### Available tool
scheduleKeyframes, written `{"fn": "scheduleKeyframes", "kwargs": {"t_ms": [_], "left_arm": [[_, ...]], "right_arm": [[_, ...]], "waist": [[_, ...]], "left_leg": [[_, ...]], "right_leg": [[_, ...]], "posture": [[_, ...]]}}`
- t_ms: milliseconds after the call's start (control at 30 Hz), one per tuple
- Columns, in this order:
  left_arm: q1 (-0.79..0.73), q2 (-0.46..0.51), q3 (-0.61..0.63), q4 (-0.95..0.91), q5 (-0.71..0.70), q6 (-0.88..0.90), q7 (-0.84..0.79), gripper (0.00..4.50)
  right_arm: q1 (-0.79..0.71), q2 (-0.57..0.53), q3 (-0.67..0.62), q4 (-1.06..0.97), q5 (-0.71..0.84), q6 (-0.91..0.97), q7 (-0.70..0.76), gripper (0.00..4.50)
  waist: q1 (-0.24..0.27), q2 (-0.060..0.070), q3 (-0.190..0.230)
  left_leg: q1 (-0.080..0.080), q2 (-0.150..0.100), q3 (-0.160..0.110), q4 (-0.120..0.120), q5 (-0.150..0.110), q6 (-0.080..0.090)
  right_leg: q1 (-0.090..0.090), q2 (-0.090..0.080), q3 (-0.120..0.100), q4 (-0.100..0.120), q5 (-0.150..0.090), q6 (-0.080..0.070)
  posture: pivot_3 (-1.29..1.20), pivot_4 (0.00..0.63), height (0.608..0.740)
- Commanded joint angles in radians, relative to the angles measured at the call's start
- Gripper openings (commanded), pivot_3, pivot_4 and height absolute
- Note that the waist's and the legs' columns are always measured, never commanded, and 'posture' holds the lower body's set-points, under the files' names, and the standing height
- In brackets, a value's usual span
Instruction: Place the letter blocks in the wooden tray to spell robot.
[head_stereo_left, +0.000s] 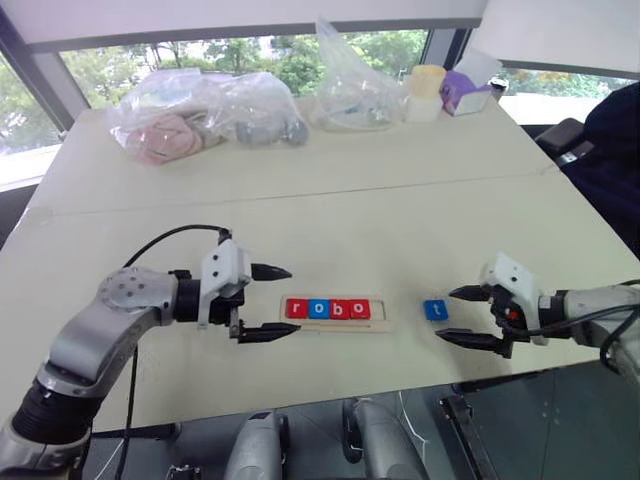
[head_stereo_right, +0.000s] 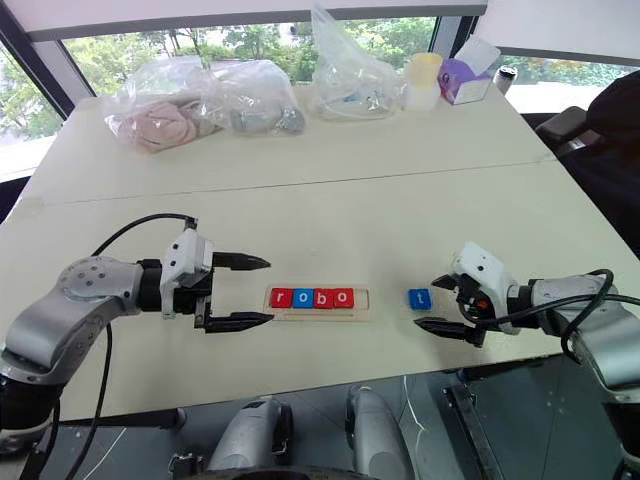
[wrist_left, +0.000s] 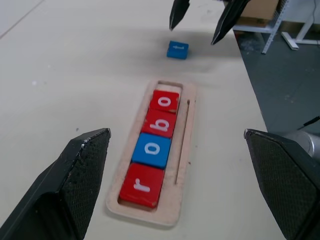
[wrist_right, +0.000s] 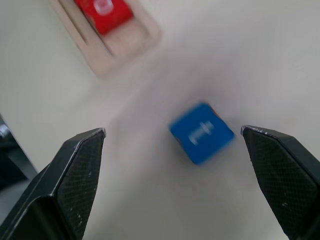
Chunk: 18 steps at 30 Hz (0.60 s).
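Observation:
I should turn my right gripper square to the letter's top and bottom edges before closing, as the blue t block lies askew to the gripper's fingers.
The wooden tray lies near the table's front edge. It holds several letter blocks reading r, o, b, o: red, blue, red, red. The slot at its right end is bare. A blue t block lies flat on the table just right of the tray. My right gripper is open just to the right of the t block, its fingers apart from it. My left gripper is open at the tray's left end, holding nothing.
Clear plastic bags with soft items, a pale cup and a purple tissue box stand at the table's far side. A dark chair is at the right. The table's front edge runs just below the tray.

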Motion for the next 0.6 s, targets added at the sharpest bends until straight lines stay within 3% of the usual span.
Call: {"fn": "scheduleKeyframes", "kwargs": {"t_ms": [33, 367, 600], "left_arm": [[-0.016, 0.003, 0.016, -0.006, -0.011, -0.003, 0.000, 4.50], [-0.013, 0.000, 0.026, -0.059, -0.031, 0.041, 0.051, 4.50], [0.016, 0.000, 0.029, -0.079, -0.031, 0.035, 0.066, 4.50]], "right_arm": [[-0.038, -0.009, 0.041, 0.107, -0.052, -0.171, 0.064, 4.48], [-0.171, 0.054, 0.138, 0.353, -0.141, -0.390, 0.102, 4.48], [-0.232, 0.080, 0.178, 0.414, -0.168, -0.456, 0.136, 4.48]], "waist": [[0.000, 0.000, 0.000], [0.002, 0.000, 0.000], [0.001, 0.000, 0.000]], "left_leg": [[0.000, 0.000, 0.000, 0.000, 0.000, 0.000], [0.001, 0.000, 0.001, 0.000, 0.000, 0.000], [0.003, 0.000, 0.001, 0.001, 0.000, 0.000]], "right_leg": [[0.000, 0.000, 0.000, 0.001, 0.000, 0.000], [0.000, 0.001, 0.000, 0.003, 0.000, 0.000], [0.002, 0.001, 0.001, 0.004, 0.001, 0.000]], "posture": [[0.00, 0.150, 0.740], [0.00, 0.150, 0.740], [0.00, 0.150, 0.740]]}}
